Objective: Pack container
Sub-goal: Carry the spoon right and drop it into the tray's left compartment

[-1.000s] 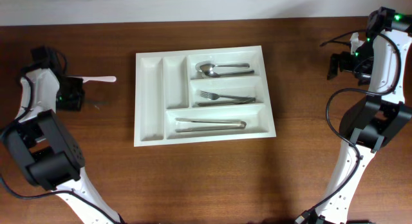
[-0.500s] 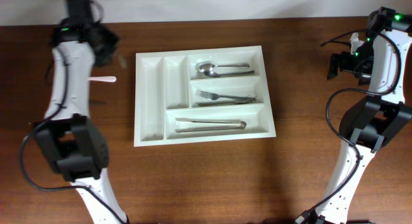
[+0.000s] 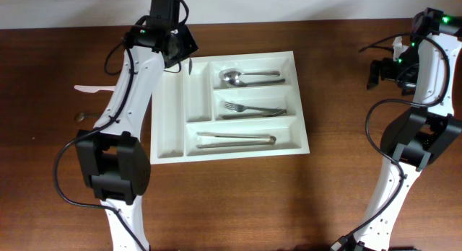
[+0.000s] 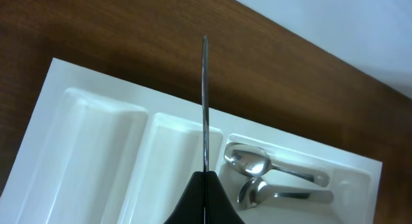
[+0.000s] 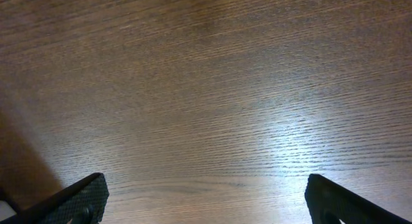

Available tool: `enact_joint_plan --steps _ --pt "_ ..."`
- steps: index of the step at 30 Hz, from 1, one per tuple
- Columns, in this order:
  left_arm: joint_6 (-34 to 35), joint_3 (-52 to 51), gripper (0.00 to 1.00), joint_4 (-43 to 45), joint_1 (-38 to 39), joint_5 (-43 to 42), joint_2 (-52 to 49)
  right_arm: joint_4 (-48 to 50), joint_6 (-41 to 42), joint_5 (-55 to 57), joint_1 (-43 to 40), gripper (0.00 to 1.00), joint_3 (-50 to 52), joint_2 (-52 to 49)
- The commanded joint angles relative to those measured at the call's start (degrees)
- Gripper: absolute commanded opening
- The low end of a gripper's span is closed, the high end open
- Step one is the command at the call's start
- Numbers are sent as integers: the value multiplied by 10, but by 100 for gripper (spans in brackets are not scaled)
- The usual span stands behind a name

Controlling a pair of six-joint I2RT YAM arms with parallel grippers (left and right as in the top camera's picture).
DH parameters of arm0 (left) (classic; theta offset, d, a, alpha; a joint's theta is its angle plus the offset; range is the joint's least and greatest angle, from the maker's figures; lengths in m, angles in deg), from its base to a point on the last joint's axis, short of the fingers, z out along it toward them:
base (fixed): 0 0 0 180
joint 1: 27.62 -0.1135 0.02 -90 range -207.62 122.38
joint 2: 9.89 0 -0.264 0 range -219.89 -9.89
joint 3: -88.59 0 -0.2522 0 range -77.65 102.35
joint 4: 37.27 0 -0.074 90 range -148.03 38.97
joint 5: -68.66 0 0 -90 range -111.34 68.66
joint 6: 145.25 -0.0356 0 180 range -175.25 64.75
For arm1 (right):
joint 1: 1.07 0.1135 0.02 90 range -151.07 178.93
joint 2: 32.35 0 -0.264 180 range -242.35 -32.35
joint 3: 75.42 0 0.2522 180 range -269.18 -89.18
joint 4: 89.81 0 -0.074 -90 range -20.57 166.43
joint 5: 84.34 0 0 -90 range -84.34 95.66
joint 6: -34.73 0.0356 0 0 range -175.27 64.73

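Observation:
My left gripper should keep moving over and down until the thin metal utensil (image 4: 205, 102) sits in the empty outer narrow compartment (image 3: 168, 122), as the utensil points nearly along it.
The container (image 3: 167, 114) is a large white tray in the middle of the table, also in the left wrist view (image 4: 84, 153). Two spoons (image 3: 249, 76) lie in its top long compartment, forks (image 3: 249, 108) in the middle one, tongs (image 3: 237, 139) in the bottom one. The two narrow compartments on its left hold nothing. My left gripper (image 3: 180, 55) is above the tray's top-left corner. It is shut (image 4: 206, 185) on a thin metal utensil (image 4: 205, 102), seen edge-on, which points past the tray's far rim. My right gripper (image 5: 206, 198) is open over bare wood at the far right.
A white plastic utensil (image 3: 90, 88) lies on the table left of the tray. A small object (image 3: 81, 116) lies below it. The right arm (image 3: 422, 71) stands at the right edge.
My left arm has swung from the table's far left up and across to the tray's top-left corner, with the thin metal utensil in its jaws. The right arm has not moved.

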Motion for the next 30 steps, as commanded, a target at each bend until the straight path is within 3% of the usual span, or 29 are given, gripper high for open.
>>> enact_joint_plan --steps 1,10,23,30 --pt "-57 9 2 -2 -1 12 22 0 -6 -1 -1 99 -10 10" --pt "-168 9 2 -80 -7 26 22 0 -6 -1 -1 99 -10 10" --pt "-181 9 3 -216 -25 58 22 0 -6 -1 -1 99 -10 10" --pt "-181 9 7 -227 -25 58 22 0 -6 -1 -1 99 -10 10"
